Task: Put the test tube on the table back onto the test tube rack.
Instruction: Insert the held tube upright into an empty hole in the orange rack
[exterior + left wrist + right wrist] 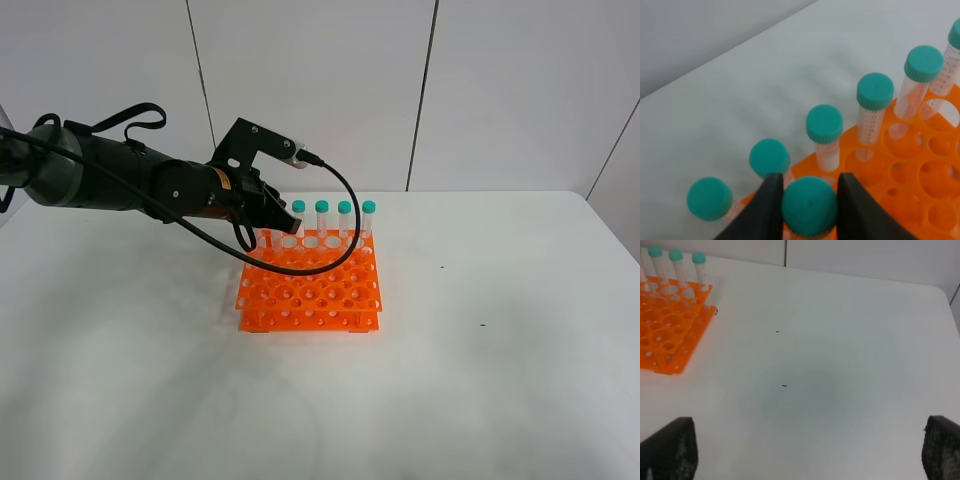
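Note:
The robot's left gripper should go on lowering the test tube until it sits in the rack [277,246], because its teal cap [810,206] is upright and clear of the back row.
My left gripper [268,216] reaches over the back left corner of the orange test tube rack [310,290]. In the left wrist view the gripper [810,187] is shut on the teal cap of a test tube [810,210] and holds it upright over the rack [920,180]. The tube's lower end is hidden, so I cannot tell whether it sits in a hole. Several identical tubes [824,125] stand in the rack's back row [344,210]. My right gripper [805,455] is open and empty above the bare white table [840,365].
The rack [670,325] lies far off from the right gripper, with tubes [699,259] along its far edge. The left arm's black cable [340,240] hangs in a loop over the rack. White wall panels stand behind the table [480,380].

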{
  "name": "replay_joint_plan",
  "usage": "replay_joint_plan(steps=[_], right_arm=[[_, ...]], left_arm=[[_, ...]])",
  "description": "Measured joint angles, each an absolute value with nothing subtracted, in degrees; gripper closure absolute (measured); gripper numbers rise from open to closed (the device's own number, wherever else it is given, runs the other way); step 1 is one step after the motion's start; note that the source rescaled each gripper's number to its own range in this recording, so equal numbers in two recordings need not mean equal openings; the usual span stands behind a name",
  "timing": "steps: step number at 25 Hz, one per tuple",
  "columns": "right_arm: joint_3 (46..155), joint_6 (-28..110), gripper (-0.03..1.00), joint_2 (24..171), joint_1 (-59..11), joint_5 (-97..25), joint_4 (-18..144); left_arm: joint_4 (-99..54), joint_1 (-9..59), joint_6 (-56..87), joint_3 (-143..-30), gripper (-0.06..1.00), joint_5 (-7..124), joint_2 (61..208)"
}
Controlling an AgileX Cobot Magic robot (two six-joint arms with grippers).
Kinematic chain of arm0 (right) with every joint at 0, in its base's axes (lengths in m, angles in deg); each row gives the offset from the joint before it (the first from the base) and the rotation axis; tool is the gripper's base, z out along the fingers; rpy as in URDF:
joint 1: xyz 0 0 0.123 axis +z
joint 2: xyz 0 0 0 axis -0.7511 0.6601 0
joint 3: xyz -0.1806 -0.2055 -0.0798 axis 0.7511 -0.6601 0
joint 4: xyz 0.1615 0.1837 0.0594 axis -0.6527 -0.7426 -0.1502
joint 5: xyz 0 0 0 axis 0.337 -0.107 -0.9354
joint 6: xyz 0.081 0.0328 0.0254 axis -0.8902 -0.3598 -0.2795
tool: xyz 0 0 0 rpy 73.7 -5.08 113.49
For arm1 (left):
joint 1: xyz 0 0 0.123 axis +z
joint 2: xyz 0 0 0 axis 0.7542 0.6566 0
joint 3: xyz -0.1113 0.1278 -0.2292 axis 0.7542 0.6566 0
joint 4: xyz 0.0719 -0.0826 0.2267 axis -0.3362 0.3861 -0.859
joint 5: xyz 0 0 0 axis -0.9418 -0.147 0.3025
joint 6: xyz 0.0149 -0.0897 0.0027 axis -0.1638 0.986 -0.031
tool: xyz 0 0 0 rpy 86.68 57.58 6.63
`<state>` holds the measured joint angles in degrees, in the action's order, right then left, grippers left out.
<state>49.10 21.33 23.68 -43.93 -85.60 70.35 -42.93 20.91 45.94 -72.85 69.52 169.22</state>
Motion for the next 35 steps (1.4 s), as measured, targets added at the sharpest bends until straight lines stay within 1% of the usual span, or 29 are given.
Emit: replay_joint_plan(steps=[17,23,35], right_arm=[[49.1,21.3,-0.03,23.7,-43.9,-85.6,70.2],[49.1,21.3,-0.03,23.7,-43.9,-85.6,70.2],[49.1,21.3,-0.03,23.7,-43.9,-85.6,70.2]], left_arm=[[-43.0,21.5,46.1,-72.8,0.94,73.9,173.1],[-42.7,22.7,46.3,-72.8,0.94,73.8,173.5],[-42.7,22.8,48.0,-72.8,0.94,73.8,173.6]])
